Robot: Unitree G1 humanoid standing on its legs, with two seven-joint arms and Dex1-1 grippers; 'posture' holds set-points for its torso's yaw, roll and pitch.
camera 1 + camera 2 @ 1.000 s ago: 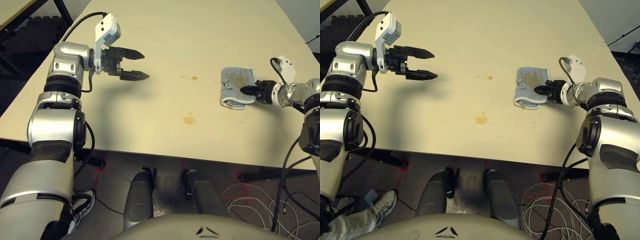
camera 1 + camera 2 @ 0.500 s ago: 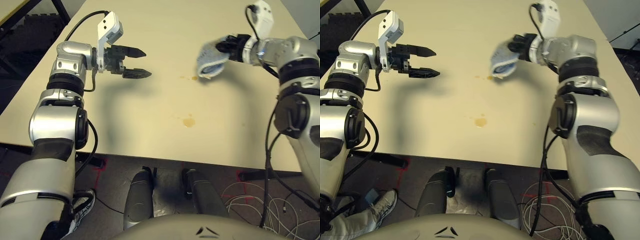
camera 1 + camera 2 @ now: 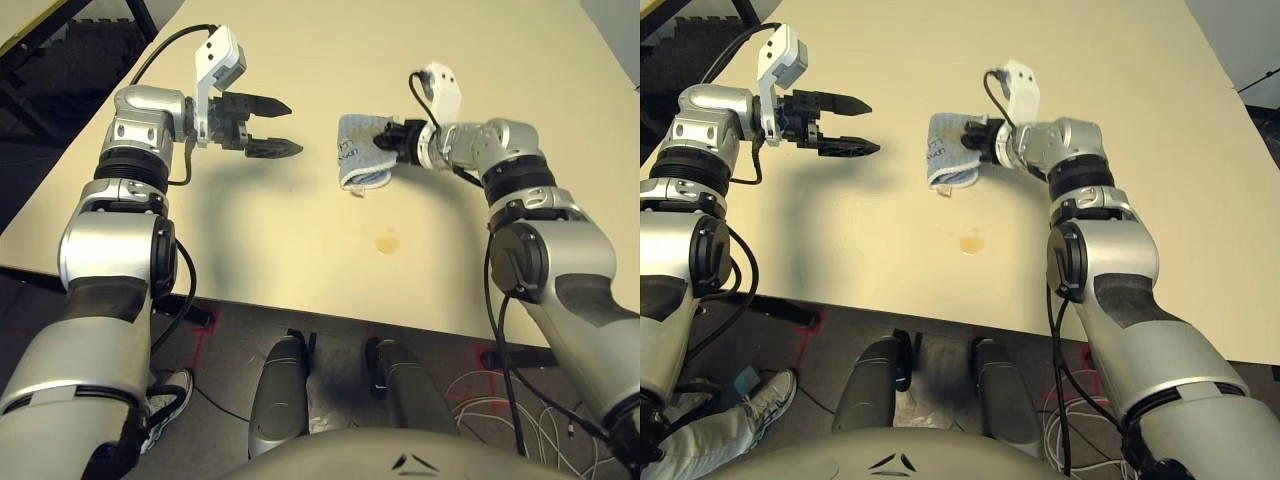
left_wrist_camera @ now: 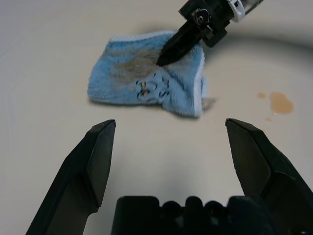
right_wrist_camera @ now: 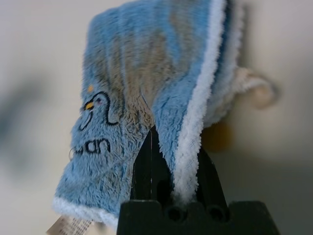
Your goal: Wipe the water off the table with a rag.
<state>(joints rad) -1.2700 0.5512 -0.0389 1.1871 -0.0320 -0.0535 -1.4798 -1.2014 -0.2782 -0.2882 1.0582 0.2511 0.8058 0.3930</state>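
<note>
Next, my right gripper lifts the rag (image 3: 362,152) clear and brings it closer to wipe up that water, because the rag lies farther from me than the amber blotch (image 3: 388,242).
The light blue rag (image 3: 358,163) with brown stains and black writing lies bunched on the pale table (image 3: 500,60) near its middle. My right gripper (image 3: 393,140) is shut on the rag's right edge, and its fingers (image 5: 146,166) pinch the white-edged fold. The water shows as an amber blotch (image 3: 387,242) on the table nearer to me than the rag, with tiny drops (image 4: 261,95) beside it. A small amber patch (image 5: 215,137) peeks out under the rag's edge. My left gripper (image 3: 291,128) hovers open to the left of the rag, its fingers (image 4: 98,152) wide apart and holding nothing.
The table's front edge (image 3: 300,310) runs close below the blotch. A black frame (image 3: 100,20) stands past the table's left side. Loose cables (image 3: 480,395) lie on the floor at the right, and a person's shoe (image 3: 765,400) sits at the lower left.
My right gripper lifted the rag from the table's right side, carried it left through the air and set it down mid-table, over where two tiny drops showed. The left arm stayed put.
</note>
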